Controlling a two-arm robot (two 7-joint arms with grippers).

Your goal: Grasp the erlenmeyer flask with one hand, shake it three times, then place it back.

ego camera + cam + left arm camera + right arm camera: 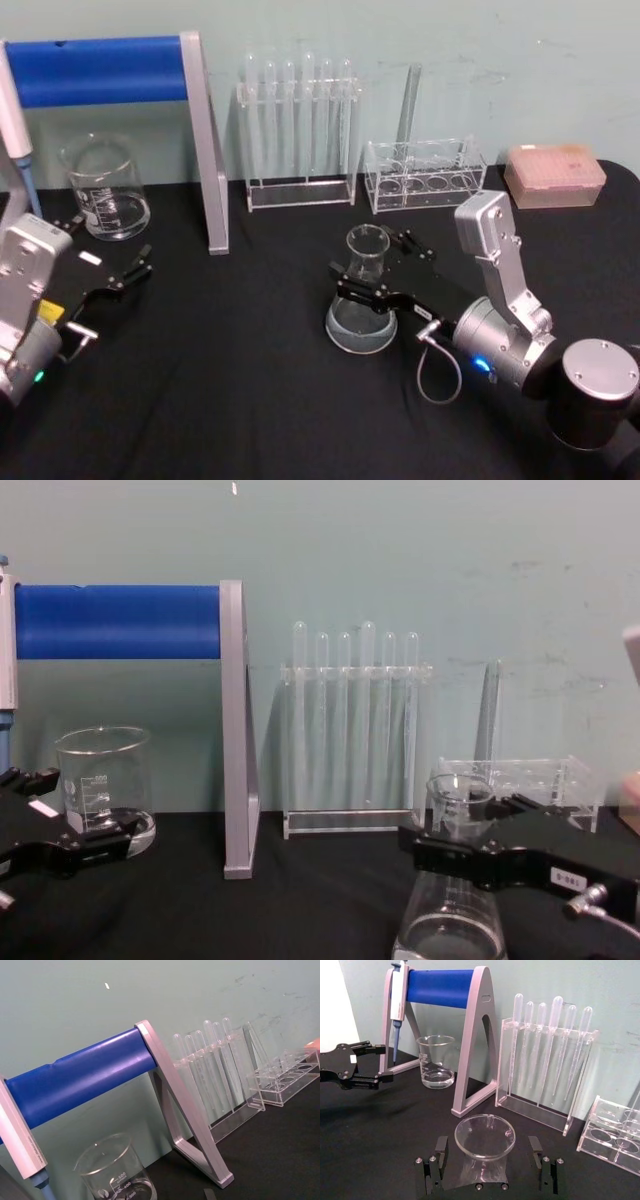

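Observation:
The liquid (450,939) rests low in the wide base of the erlenmeyer flask (452,896), so it will stay down there, well below the neck, when I shake the flask.
The erlenmeyer flask (361,318) is clear glass with a little liquid. It stands upright on the black table, right of centre. My right gripper (368,255) is open, with one jaw on each side of the flask's neck. In the right wrist view a small gap shows between each jaw and the flask rim (484,1136), and the right gripper (487,1149) sits level with the neck. From the chest, the flask (450,920) has the right gripper (455,825) across its neck. At the table's left edge my left gripper (110,247) is open and holds nothing.
A glass beaker (105,190) stands at the back left, by a grey stand with a blue bar (205,150) that holds a pipette. Behind the flask are a rack of plastic droppers (298,130), a low clear rack (425,175) and a pink tip box (554,174).

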